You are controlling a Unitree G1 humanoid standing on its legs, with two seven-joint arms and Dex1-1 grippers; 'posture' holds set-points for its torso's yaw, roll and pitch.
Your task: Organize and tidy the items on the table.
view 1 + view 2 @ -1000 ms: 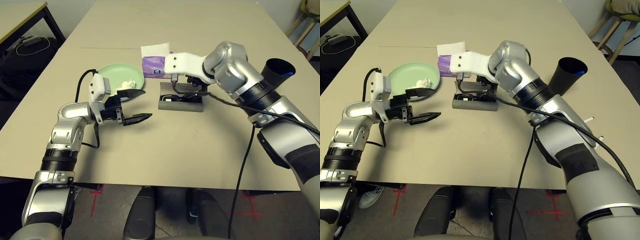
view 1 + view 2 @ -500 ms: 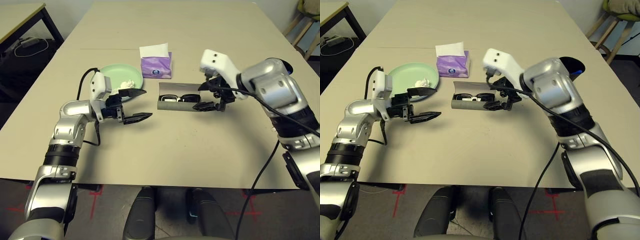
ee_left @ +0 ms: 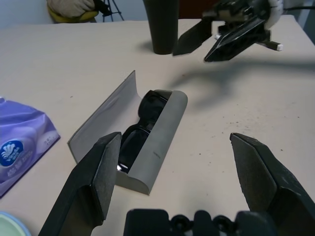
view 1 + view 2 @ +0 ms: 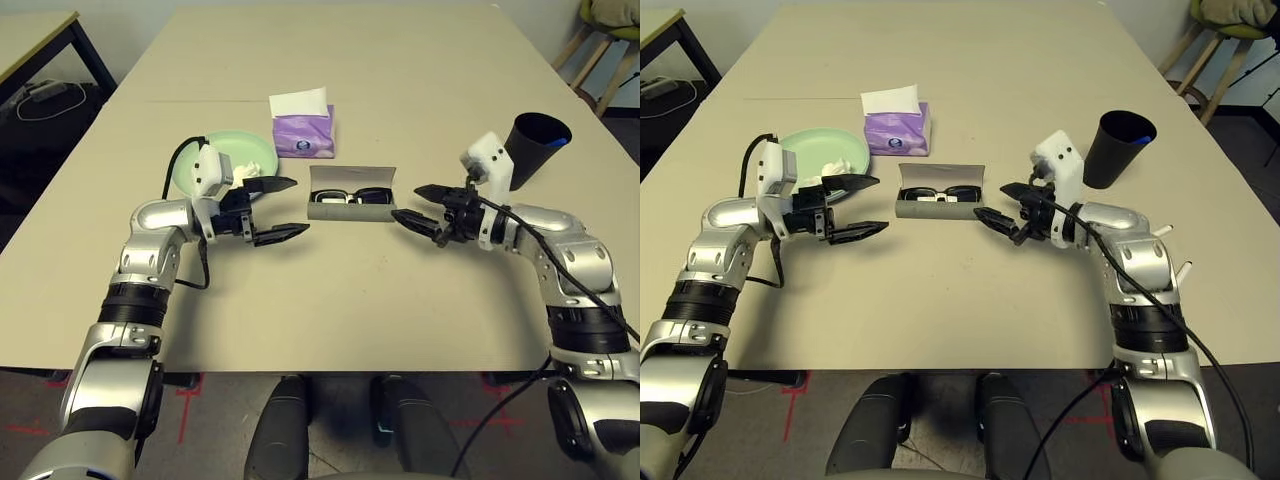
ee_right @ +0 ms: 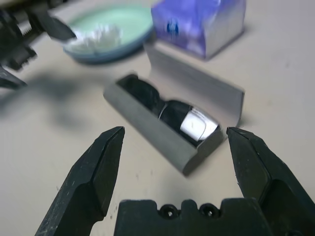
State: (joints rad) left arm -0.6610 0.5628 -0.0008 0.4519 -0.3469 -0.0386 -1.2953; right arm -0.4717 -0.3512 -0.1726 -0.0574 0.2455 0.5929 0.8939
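Next, I close my left gripper's fingers, move them behind the lid and push it shut, because the grey glasses case's lid [image 4: 352, 178] is standing up beyond my open grippers.
The grey glasses case [image 4: 350, 206] lies open mid-table, its lid standing up, with the black sunglasses [image 4: 362, 195] inside. My left gripper [image 4: 293, 207] hovers open just left of it, and my right gripper [image 4: 407, 201] hovers open just right of it; neither touches it. Behind the left gripper sits the mint green plate [image 4: 818, 152] on a pale blue one, holding crumpled white tissue [image 4: 836, 166]. The purple tissue box [image 4: 303, 135] stands behind the case. The black cup [image 4: 535, 145] stands at the right, beyond my right wrist. A white pen [image 4: 1164, 231] lies by my right forearm.
The beige table [image 4: 330, 290] has bare room in front of the case and across its far half. A smaller tan table [image 4: 35, 30] with black legs stands off the far left corner, and a wooden stool [image 4: 605, 55] off the far right.
My right gripper has pulled back from over the glasses case to its right side, leaving the case open with the sunglasses in it. The left gripper has hardly moved. The camera has shifted.
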